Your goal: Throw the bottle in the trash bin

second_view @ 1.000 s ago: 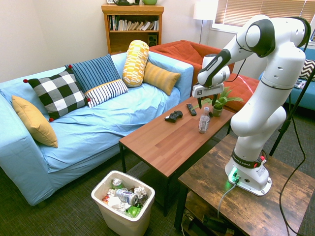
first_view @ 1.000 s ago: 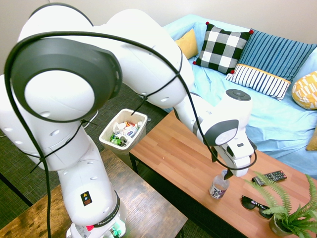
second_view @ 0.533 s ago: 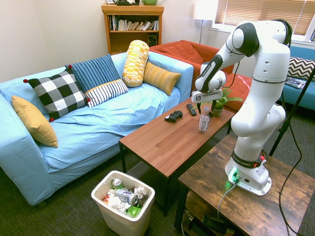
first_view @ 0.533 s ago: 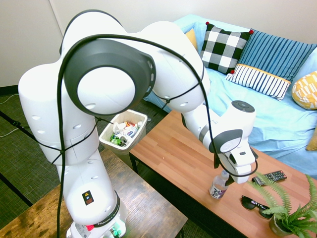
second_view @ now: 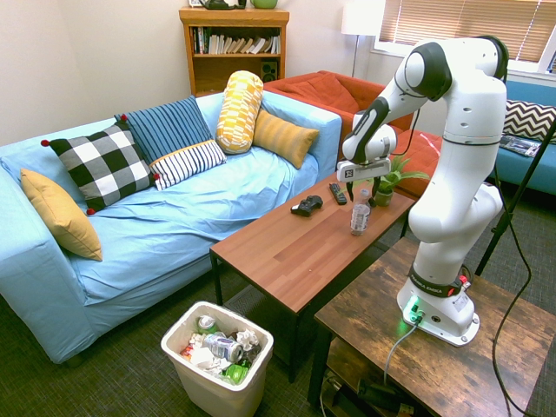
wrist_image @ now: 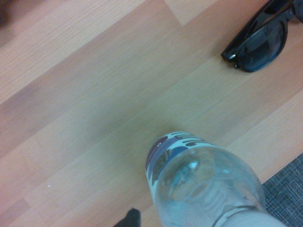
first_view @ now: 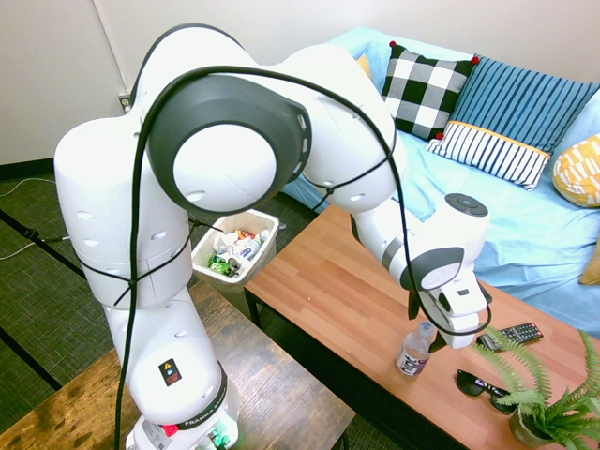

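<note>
My gripper will drop the clear bottle (second_view: 360, 215) into the white trash bin, where rubbish (second_view: 223, 349) is piled high, so the bottle will tip and lean against the trash bin's rim.
The clear bottle (first_view: 413, 350) with a purple-and-white label stands upright on the wooden coffee table (first_view: 328, 300), near its front edge. My gripper (first_view: 432, 330) is open and hangs right over it, with the fingers down on either side of the white cap. The second exterior view shows the same: gripper (second_view: 363, 188) on top of the bottle (second_view: 360, 215). In the wrist view the bottle (wrist_image: 203, 184) fills the lower part from close by. The white trash bin (second_view: 217, 358), holding several pieces of rubbish, stands on the floor by the table's far end (first_view: 235, 246).
Black sunglasses (first_view: 483, 384) lie right beside the bottle, and show in the wrist view (wrist_image: 260, 40). A remote (first_view: 511, 333), a game controller (second_view: 306, 205) and a potted fern (first_view: 548, 398) share that table end. A blue sofa (second_view: 148, 226) runs behind the table.
The gripper has come down from just above the bottle until its fingers flank the cap. The arm's upper links swung over. The bottle has not moved.
</note>
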Controlling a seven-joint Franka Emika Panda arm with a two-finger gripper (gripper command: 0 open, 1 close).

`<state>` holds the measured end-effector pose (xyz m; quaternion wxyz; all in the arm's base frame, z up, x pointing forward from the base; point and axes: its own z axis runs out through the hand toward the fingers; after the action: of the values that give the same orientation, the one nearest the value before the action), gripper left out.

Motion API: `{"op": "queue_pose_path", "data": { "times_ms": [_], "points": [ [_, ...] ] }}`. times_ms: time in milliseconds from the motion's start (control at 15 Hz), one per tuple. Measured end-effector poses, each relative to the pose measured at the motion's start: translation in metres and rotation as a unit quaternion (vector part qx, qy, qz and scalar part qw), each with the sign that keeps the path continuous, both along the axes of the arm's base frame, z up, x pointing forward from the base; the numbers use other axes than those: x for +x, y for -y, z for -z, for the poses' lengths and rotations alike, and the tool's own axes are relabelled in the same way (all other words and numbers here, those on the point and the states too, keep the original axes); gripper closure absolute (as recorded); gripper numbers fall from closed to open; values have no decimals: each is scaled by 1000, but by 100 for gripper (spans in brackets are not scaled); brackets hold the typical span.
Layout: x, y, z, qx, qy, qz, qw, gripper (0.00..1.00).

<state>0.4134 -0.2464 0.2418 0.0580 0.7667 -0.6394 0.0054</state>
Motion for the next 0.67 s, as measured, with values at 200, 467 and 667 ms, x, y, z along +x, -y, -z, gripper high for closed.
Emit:
{"op": "queue_pose_path", "data": {
  "times_ms": [200,467,667],
  "points": [
    [1,0,4,2,1,-2,1000,100],
    [4,-2,6,6,3,-5,1000,100],
    [4,-1,8,10,3,-6,1000,100]
  ]
}}
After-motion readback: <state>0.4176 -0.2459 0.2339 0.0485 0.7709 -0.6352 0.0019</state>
